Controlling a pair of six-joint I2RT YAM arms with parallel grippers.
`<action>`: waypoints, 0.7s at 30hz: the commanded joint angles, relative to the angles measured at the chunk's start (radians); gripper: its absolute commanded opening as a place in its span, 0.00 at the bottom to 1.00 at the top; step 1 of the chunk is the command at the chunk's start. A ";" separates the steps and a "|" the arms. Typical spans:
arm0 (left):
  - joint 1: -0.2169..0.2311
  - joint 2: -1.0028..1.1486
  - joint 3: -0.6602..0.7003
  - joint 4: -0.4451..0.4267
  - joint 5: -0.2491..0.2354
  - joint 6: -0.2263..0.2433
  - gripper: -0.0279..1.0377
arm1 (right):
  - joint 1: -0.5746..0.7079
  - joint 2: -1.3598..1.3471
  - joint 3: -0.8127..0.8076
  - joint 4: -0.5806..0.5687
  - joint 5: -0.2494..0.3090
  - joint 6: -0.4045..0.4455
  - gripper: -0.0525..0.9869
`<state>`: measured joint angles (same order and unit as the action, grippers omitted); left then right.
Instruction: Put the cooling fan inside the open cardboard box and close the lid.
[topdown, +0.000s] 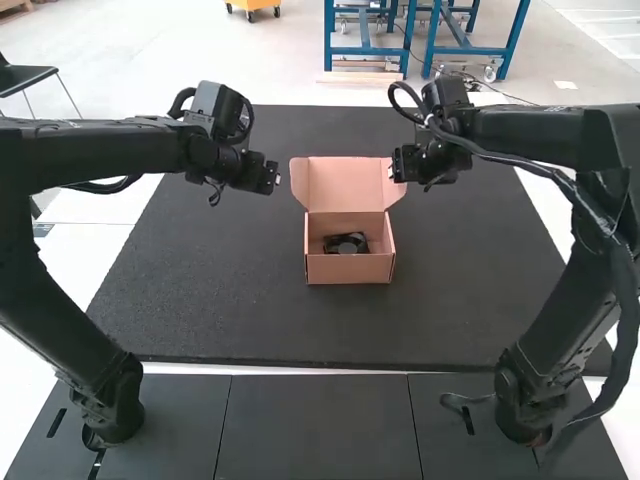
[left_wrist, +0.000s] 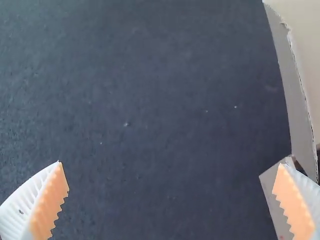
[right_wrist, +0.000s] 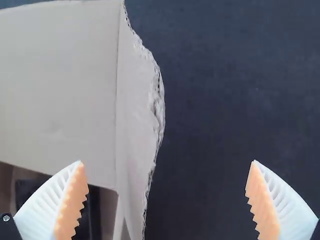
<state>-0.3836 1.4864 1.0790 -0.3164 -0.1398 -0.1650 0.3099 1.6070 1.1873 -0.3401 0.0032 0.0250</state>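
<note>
The lid is attached to the box along a straight back fold (topdown: 346, 211), so I expect the whole lid (topdown: 345, 183) to swing upright there when I pull its side flap forward.
The open cardboard box (topdown: 348, 250) stands mid-mat, its lid (topdown: 340, 184) tilted up and back. A black cooling fan (topdown: 346, 243) lies inside it. My left gripper (topdown: 272, 178) hovers just left of the lid's left edge, open, with white ribbed fingers (left_wrist: 42, 205) wide apart over bare mat and the lid's edge flap (left_wrist: 300, 100) beside one finger. My right gripper (topdown: 402, 165) sits at the lid's right edge, open; in the right wrist view the lid (right_wrist: 65, 95) and its side flap (right_wrist: 137, 130) lie between and beyond the fingers (right_wrist: 65, 202).
A dark mat (topdown: 200, 280) covers the table's middle, with white table surface (topdown: 70, 270) at its left and right. Black base panels (topdown: 320, 430) run along the near edge.
</note>
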 joint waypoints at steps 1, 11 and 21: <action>0.011 0.012 0.044 0.022 -0.014 0.007 0.93 | -0.005 0.005 0.044 0.006 -0.012 0.000 0.74; 0.011 0.086 0.093 0.046 -0.009 0.012 0.93 | -0.003 0.024 0.060 0.003 -0.012 0.010 0.69; 0.005 0.133 0.125 0.053 -0.009 0.013 0.93 | -0.009 0.031 0.064 0.003 -0.026 0.013 0.69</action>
<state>-0.3832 1.6054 1.1629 -0.2737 -0.1398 -0.1616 0.3099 1.6306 1.2140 -0.3412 -0.0040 0.0299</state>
